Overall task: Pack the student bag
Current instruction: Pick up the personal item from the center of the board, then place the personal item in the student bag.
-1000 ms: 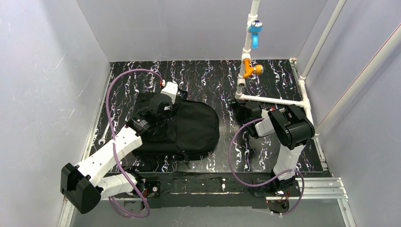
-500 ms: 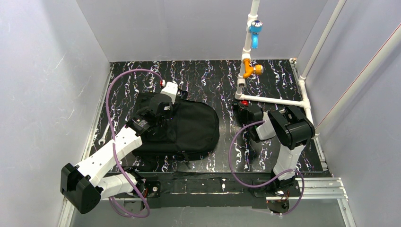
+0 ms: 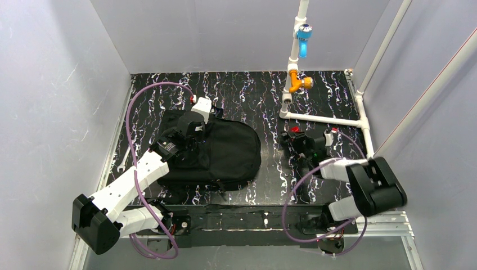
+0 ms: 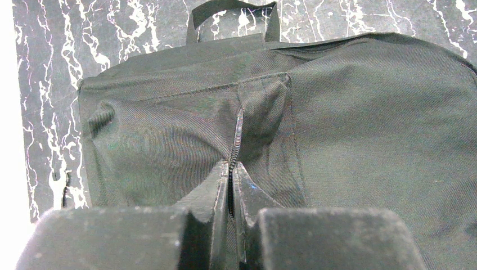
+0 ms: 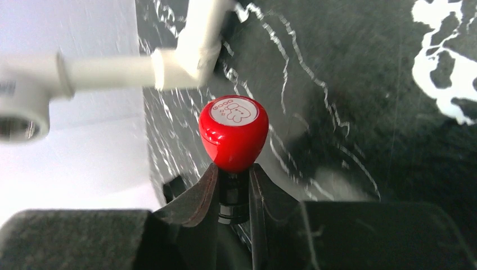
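Observation:
The bag's zipper edge (image 4: 238, 130) is held up by my left gripper, so my right gripper should keep bringing the red-capped item toward the pocket (image 3: 202, 140) and release it inside.
The black student bag (image 3: 225, 152) lies flat on the marbled table, left of centre, its top loop (image 4: 233, 11) at the far side in the left wrist view. My left gripper (image 3: 188, 126) sits over the bag's upper left part and is shut on the bag's zipper (image 4: 236, 140), pinching the fabric into a ridge. My right gripper (image 3: 296, 138) is shut on the black stem of a red-capped pen-like item (image 5: 233, 132), whose red cap (image 3: 294, 129) shows in the top view, lifted above the table right of the bag.
A white PVC pipe frame (image 3: 323, 119) with a blue and an orange valve stands at the back right, close behind my right gripper. A wrench (image 3: 125, 159) lies at the table's left edge. A white and red camera with its cable plug sits on my left arm.
My right arm has swung its elbow outward to the right and lower, and its gripper has shifted slightly with the red-capped item. The left arm and bag have not moved.

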Motion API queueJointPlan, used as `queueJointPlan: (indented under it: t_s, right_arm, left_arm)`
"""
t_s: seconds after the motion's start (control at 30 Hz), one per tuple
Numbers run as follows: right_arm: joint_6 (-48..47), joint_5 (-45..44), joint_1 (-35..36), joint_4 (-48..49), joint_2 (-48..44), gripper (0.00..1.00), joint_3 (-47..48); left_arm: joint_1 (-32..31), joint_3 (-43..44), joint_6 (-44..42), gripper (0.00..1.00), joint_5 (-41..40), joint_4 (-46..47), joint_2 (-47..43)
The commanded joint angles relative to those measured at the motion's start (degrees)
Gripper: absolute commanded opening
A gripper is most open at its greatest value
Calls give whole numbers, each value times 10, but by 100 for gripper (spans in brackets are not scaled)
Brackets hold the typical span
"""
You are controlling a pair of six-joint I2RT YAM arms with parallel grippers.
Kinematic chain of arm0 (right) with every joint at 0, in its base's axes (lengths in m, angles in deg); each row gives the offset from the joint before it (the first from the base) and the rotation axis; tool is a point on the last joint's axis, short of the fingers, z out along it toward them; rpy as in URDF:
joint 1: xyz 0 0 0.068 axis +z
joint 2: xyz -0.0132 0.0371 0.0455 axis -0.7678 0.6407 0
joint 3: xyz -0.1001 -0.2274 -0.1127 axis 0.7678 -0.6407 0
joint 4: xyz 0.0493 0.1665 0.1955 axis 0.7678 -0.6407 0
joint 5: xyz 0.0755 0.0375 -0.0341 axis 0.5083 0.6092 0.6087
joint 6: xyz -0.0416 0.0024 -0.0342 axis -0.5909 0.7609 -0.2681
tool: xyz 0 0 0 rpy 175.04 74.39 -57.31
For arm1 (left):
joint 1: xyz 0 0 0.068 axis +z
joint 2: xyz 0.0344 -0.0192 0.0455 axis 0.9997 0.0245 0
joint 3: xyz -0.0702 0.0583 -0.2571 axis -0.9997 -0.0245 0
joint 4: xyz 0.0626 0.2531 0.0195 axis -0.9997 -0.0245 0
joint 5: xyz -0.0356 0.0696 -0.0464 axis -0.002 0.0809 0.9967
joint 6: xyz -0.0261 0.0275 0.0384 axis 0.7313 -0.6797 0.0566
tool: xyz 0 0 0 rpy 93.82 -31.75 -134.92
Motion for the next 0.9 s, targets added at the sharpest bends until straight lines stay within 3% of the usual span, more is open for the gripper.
queueJointPlan:
  t_s: [0.0,0.23,0.5,0.7,0.87]
  right_arm:
    - [-177,56,0,-151,-118,1,-8]
    - [-304,208,64,-205,-296,1,-84]
    - [-294,116,251,-219,-395,1,-30]
    - [-333,177,282,-122,-207,1,96]
    - [-257,227,305,-12,-8,1,228]
  left_arm:
    - [-8,21,10,0,18,43,-31]
    - [-8,19,9,0,15,43,-31]
    - [-8,11,0,0,-8,53,-23]
    - [-8,4,-5,0,-18,63,-22]
    - [-8,-6,-15,0,-37,75,-34]
